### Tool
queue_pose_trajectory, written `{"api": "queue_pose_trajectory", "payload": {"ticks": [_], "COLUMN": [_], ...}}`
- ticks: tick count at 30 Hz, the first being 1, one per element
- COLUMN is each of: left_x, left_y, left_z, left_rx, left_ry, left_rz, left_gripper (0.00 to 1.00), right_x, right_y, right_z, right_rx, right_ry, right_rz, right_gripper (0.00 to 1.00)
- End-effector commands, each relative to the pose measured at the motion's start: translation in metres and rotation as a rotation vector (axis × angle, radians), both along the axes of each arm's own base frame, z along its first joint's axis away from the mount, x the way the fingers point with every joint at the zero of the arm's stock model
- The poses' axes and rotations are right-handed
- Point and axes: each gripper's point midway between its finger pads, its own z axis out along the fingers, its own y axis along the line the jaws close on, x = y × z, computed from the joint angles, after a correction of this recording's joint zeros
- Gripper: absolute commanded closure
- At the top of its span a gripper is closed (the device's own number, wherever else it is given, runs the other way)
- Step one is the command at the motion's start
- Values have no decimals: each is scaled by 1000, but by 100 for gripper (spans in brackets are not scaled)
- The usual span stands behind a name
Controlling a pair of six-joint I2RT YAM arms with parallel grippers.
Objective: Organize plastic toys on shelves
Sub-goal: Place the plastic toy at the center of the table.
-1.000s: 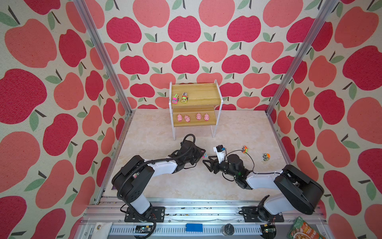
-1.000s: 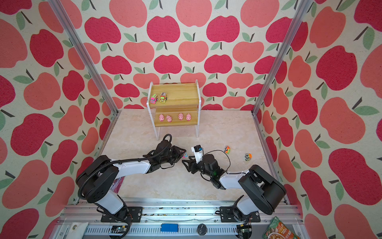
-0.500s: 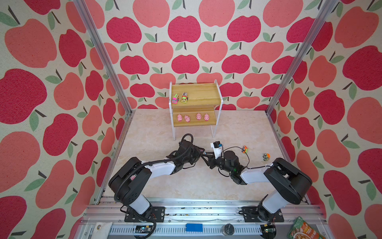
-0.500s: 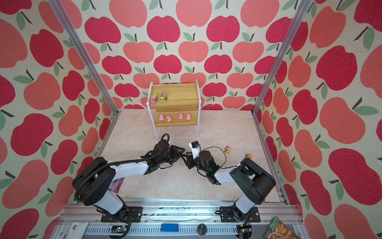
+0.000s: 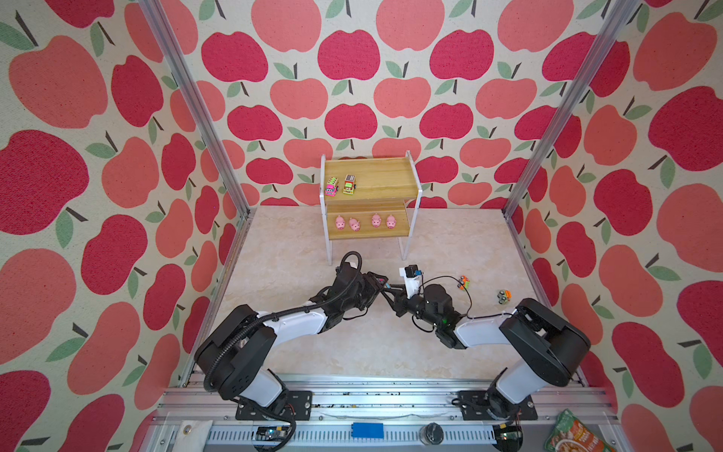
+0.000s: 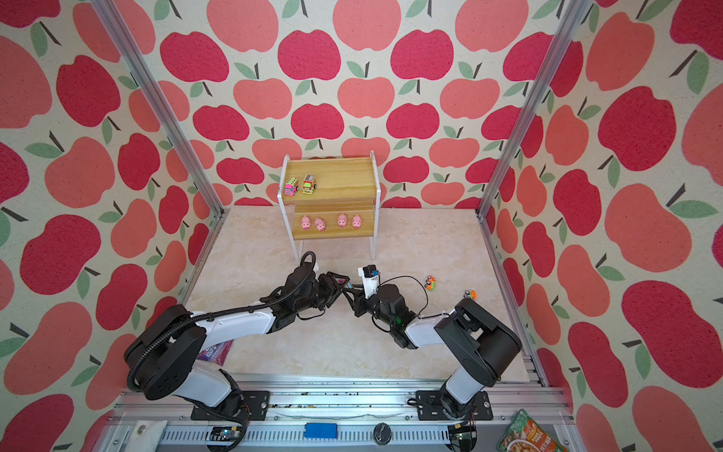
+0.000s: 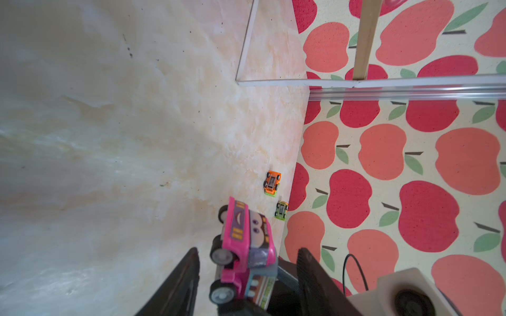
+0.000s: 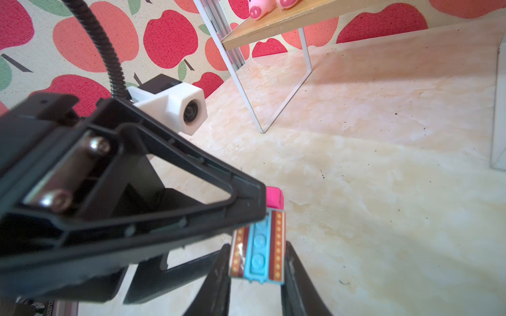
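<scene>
The blue-pink truck's cab points into my left gripper. My right gripper should therefore put the truck down, turn its cab back toward my base and grip its striped body.
Low over the middle of the floor my two grippers meet tip to tip. A blue-pink truck hangs between them. My right gripper is shut on its blue and brown striped body, a finger pressed to each side. The left gripper stands open around the same truck, with a gap on both sides. In both top views the shelves stand at the back wall. A pink truck and a yellow-green truck sit on the top board. Several pink pigs line the lower board.
Two more small trucks lie on the floor at the right, an orange one and one nearer the wall. A purple packet lies under the left arm. A green pouch lies outside the front rail.
The two arms have come together in the middle. The right gripper has shut on the truck. The left gripper, shut on it before, has opened.
</scene>
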Motion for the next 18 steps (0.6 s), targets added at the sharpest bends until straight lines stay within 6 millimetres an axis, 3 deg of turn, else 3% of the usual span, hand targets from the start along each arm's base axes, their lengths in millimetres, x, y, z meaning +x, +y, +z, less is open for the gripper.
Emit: {"api": "queue_pose_trajectory", "payload": {"ticks": [1,8,18], "left_x": [-6,-9,-21], "left_y": [15,56,108], "left_z": [-9,-17,-25], "left_rx": [49,163,308], "left_ry": [12,37,64], "left_rz": [12,44,82], "left_gripper": [29,17,13], "right_x": [-1,-24,-57], "right_y": [-4,-11,10], "right_z": [2,-37,-79], "right_rx": [-46,-228,-413], "right_ry": [-46,-72,-176], "right_rz": [-1,67,188], "right_gripper": [82,81,81]}}
